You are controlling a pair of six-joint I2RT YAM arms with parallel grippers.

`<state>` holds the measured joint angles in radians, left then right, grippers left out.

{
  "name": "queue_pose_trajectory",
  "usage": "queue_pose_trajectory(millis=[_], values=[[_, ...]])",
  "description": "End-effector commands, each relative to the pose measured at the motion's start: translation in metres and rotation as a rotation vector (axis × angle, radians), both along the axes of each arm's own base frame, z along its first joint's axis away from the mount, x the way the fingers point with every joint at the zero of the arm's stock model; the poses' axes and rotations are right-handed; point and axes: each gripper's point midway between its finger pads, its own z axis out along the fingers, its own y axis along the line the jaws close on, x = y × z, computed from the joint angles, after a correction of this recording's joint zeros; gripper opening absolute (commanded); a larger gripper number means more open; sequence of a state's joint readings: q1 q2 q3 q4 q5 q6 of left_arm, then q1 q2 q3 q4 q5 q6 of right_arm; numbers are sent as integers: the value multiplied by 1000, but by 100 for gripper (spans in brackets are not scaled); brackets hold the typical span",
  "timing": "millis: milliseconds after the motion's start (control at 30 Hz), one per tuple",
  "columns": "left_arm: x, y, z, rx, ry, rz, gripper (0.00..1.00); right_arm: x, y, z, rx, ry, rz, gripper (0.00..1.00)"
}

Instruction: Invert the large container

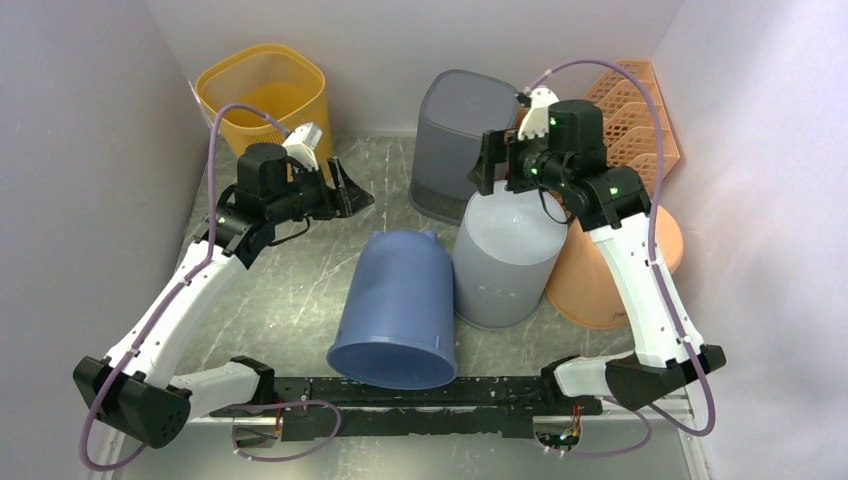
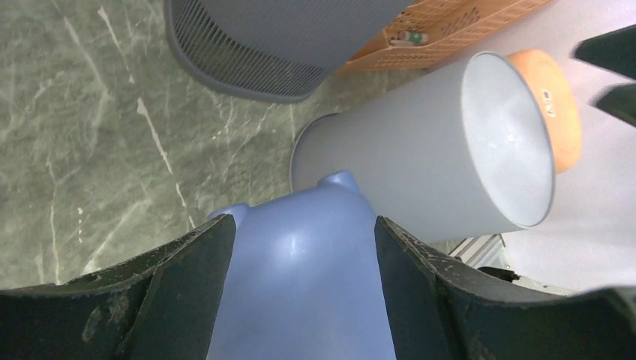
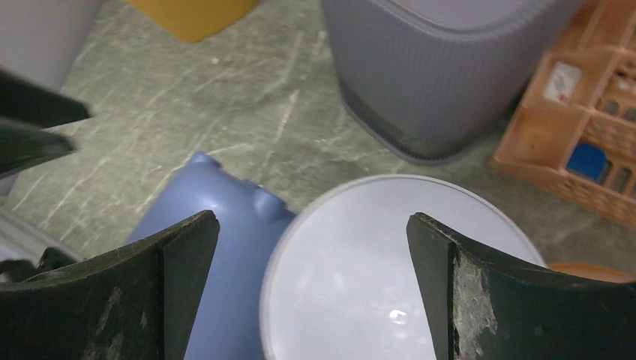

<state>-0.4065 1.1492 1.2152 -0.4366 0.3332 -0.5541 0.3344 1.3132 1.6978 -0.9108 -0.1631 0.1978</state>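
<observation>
I can see the blue bucket lies [image 1: 398,290] on its side with its wide rim at the near edge, so next my right gripper grabs that rim [image 1: 440,368] and tips the bucket upright.
A blue bucket [image 1: 395,300] lies on its side mid-table, its wide rim toward the near edge and its base toward the back. My left gripper [image 1: 350,195] is open and empty, hovering above and behind the base; in the left wrist view [image 2: 304,232] the bucket [image 2: 300,285] shows between the fingers, not touched. A light grey bin [image 1: 505,260] stands bottom-up right beside the bucket. My right gripper [image 1: 490,165] is open and empty above its flat base [image 3: 390,285], and the bucket [image 3: 217,225] shows to the left in that view.
A dark grey ribbed bin [image 1: 460,140] stands at the back centre, a yellow basket [image 1: 262,95] at the back left, and an orange lattice rack [image 1: 635,110] at the back right. An orange bin [image 1: 610,275] stands bottom-up behind the right arm. Walls close in on three sides.
</observation>
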Motion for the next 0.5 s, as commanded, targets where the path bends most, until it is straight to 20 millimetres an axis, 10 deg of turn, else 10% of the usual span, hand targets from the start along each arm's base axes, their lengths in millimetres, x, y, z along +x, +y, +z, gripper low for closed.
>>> queue_pose_trajectory(millis=[0,300,467], values=[[8,2,-11,26,-10,44,80,-20,31,23,-12,-28,53,100],[19,3,-58,131,64,62,79,-115,127,-5,-115,36,353,100],[22,0,-69,134,78,64,78,-177,146,-30,-198,56,455,100]])
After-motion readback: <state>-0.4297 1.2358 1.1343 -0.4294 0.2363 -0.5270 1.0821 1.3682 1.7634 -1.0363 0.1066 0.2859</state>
